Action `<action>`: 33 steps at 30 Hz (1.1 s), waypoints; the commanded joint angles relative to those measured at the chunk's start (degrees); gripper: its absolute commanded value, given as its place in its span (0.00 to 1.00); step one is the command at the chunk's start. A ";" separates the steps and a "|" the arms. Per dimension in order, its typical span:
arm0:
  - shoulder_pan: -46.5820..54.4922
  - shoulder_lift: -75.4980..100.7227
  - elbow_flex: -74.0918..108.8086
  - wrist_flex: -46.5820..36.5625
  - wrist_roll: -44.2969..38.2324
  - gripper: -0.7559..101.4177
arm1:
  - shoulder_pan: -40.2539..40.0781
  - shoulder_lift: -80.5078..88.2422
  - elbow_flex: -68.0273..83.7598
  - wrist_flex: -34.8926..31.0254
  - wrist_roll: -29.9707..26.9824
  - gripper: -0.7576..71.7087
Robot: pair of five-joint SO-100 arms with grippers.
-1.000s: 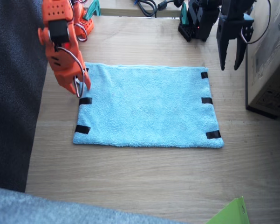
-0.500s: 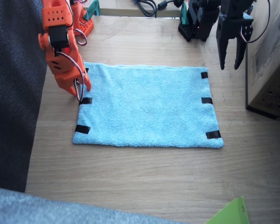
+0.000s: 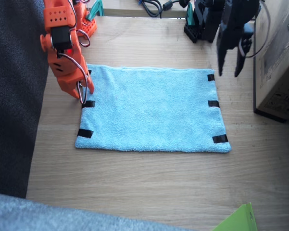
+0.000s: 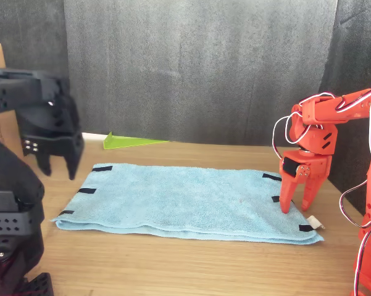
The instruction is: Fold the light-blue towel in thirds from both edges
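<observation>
My gripper will uncover black strips on the towel's hidden bottom side too when I fold the light-blue towel's very edge (image 3: 221,120) inward, since black tape strips (image 3: 213,103) reach it.
The light-blue towel (image 3: 151,108) (image 4: 185,200) lies flat, folded double, on the wooden table. Three black tape strips mark each short edge, one edge (image 3: 86,103) by the orange arm and the other edge (image 3: 213,103) by the black arm. A small white tag (image 4: 315,222) sticks out at one corner. My right gripper (image 3: 82,95) (image 4: 297,206), orange, stands open with its fingertips down at the towel's edge, just by the middle strip. My left gripper (image 3: 229,72) (image 4: 57,169), black, hangs open above the table beside the far corner strip, holding nothing.
A cardboard box (image 3: 279,57) stands close to the left arm. Dark fabric (image 3: 12,96) borders the table beside the right arm, and grey-blue fabric (image 3: 38,216) covers the near edge. A green sheet corner (image 3: 238,221) pokes in. Cables (image 3: 151,6) lie at the back.
The left gripper has shifted a little towards the towel's far corner. The right gripper edged slightly along the towel's edge a second ago and has since held still. The towel is unmoved.
</observation>
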 commanded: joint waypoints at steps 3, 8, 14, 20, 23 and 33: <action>1.32 -4.22 -3.60 0.44 1.23 0.30 | 1.32 0.18 0.35 -0.79 0.53 0.37; 0.53 -8.61 -5.71 0.35 1.49 0.30 | 1.05 0.18 0.00 -0.44 0.09 0.37; -0.88 -16.52 -11.25 0.88 0.97 0.30 | 0.79 0.18 0.00 -0.62 -0.53 0.37; -2.02 -22.32 -16.52 1.85 0.62 0.30 | 0.35 -0.09 0.00 -0.70 -1.14 0.37; -2.37 -24.61 -18.11 2.55 0.62 0.30 | 0.09 -0.09 0.00 -0.62 -1.41 0.37; -1.14 -25.40 -16.87 2.64 1.23 0.29 | -0.26 0.18 0.00 -0.26 -1.58 0.37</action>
